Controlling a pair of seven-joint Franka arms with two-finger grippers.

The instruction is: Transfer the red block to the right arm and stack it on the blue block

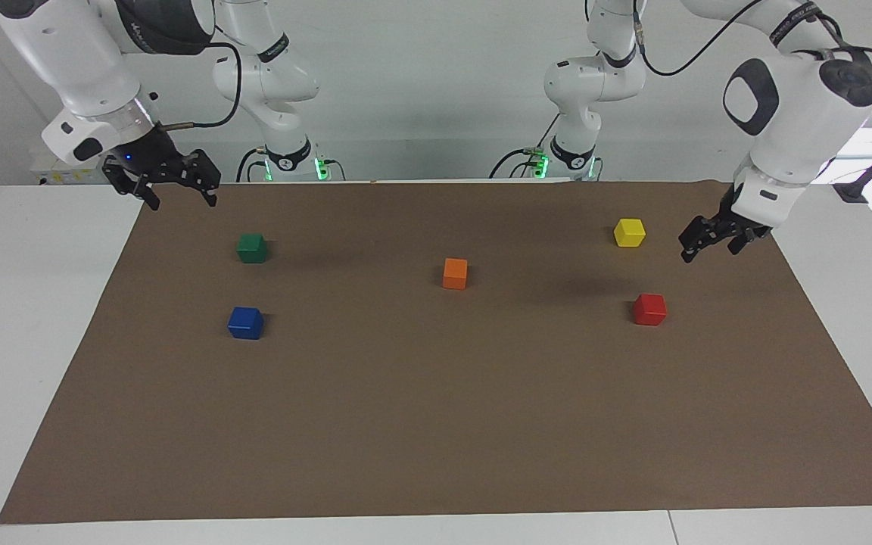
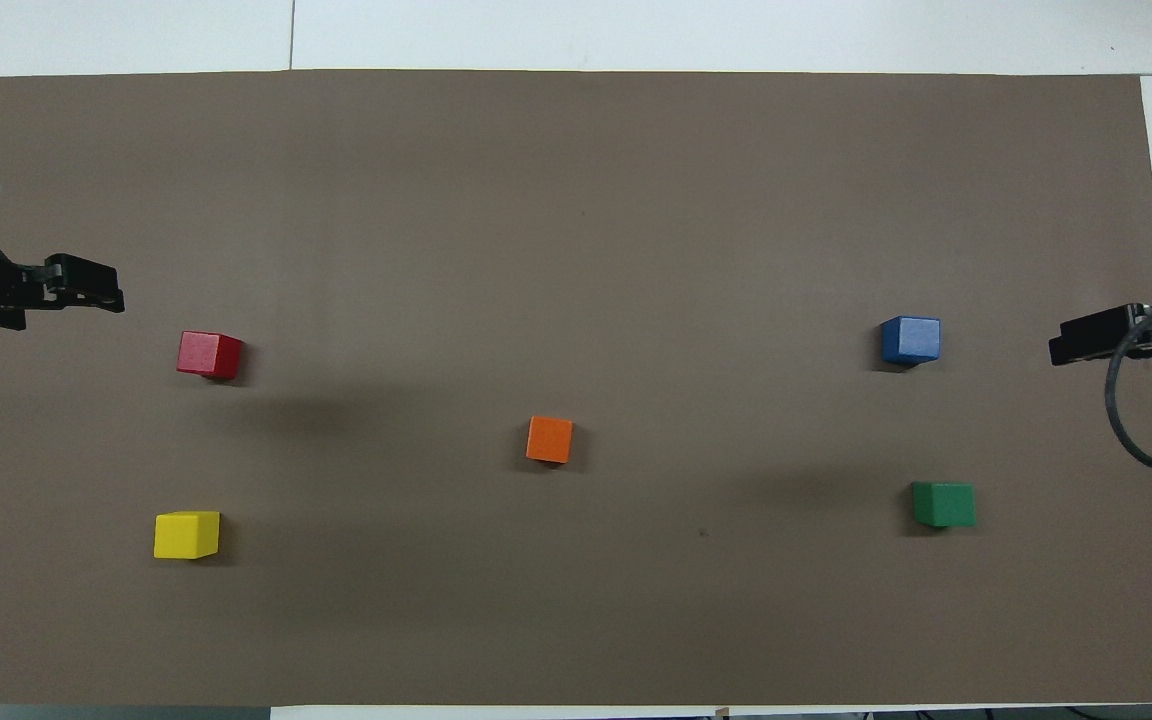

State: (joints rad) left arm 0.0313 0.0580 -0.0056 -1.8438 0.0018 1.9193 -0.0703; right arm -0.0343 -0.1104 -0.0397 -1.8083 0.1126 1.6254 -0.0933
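Note:
My left gripper should keep going down with its fingers open until they are around the red block's sides [image 2: 210,355], because the red block is well away from the yellow block [image 2: 187,535].
The red block [image 1: 649,309] [image 2: 208,354] sits on the brown mat [image 1: 436,424] toward the left arm's end. The blue block [image 1: 245,322] [image 2: 910,340] sits on the mat toward the right arm's end. My left gripper [image 1: 711,250] [image 2: 86,290] is open and empty, raised over the mat's edge at the left arm's end, apart from the red block. My right gripper [image 1: 182,198] [image 2: 1086,345], with the black cable looping at its wrist, is open and empty, raised over the mat's edge at the right arm's end, apart from the blue block.
A green block [image 1: 251,247] [image 2: 943,504] lies nearer to the robots than the blue block. A yellow block [image 1: 629,232] [image 2: 186,534] lies nearer to the robots than the red block. An orange block [image 1: 455,273] [image 2: 549,439] sits mid-mat.

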